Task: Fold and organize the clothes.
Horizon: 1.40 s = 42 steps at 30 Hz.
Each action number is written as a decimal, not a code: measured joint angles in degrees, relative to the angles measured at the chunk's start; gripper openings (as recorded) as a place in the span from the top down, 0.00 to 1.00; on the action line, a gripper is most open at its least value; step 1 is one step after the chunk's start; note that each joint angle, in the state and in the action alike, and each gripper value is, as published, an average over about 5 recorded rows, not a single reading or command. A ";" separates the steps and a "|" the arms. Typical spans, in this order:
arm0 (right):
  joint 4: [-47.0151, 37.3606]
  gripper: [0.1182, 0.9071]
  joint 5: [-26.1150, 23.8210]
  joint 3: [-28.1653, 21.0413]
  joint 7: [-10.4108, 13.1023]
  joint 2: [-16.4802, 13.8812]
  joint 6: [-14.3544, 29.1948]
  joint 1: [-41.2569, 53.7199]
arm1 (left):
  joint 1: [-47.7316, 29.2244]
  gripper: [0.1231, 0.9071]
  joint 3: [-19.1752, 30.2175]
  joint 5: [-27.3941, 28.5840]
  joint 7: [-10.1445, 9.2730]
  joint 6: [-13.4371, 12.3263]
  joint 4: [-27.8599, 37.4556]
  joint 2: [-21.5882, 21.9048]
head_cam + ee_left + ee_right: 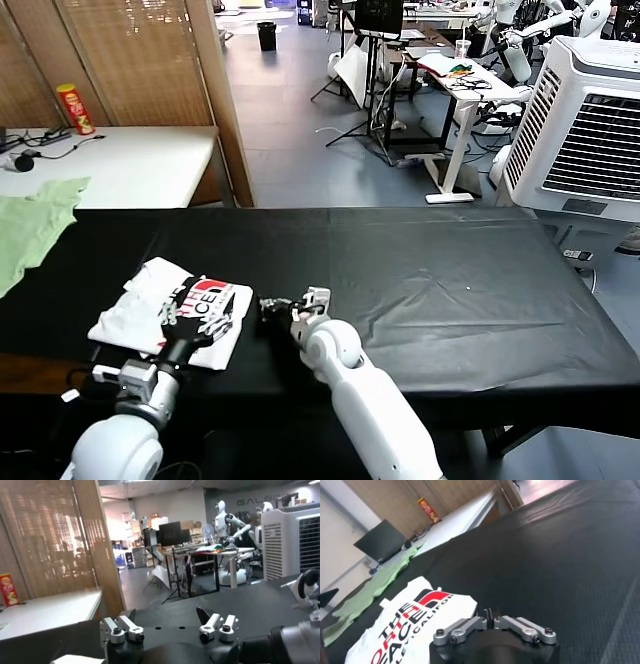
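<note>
Next, my right gripper opens, pinches the T-shirt's edge and drags the T-shirt toward the table's middle (332,262), because its closed fingers sit short of the white T-shirt's edge (247,298).
The white T-shirt (150,308) lies folded on the black table (450,290) at the front left, with its red-and-black print facing up. It also shows in the right wrist view (410,625). My left gripper (205,322) is over the shirt's near right part, by the print. In the left wrist view the left gripper (166,616) is open wide and empty. My right gripper (268,306) is low over the bare table just right of the shirt's edge. In the right wrist view the right gripper (487,614) is shut on nothing.
A light green garment (35,225) lies at the table's far left edge, also in the right wrist view (375,587). Behind it stands a white side table (120,165) with a red can (75,108). A white air cooler (590,130) stands at the back right.
</note>
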 joint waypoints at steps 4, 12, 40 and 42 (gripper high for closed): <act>1.01 0.99 -1.30 -0.42 -0.12 -0.01 0.00 -0.47 | 0.57 0.14 -0.58 0.09 -0.01 -0.08 -0.10 -0.21; 6.19 0.66 2.28 -0.72 2.14 -0.08 -1.79 -0.52 | -0.13 0.14 -0.68 0.04 -0.01 -0.28 1.03 -0.25; 10.77 0.14 7.46 -1.04 4.57 -3.29 -5.43 -1.21 | 0.74 0.14 -0.99 0.58 -0.18 -1.22 1.64 -0.89; 11.24 0.14 7.49 -1.14 4.43 -3.56 -5.32 -1.24 | 0.70 0.14 -0.99 0.63 -0.18 -1.30 1.66 -0.98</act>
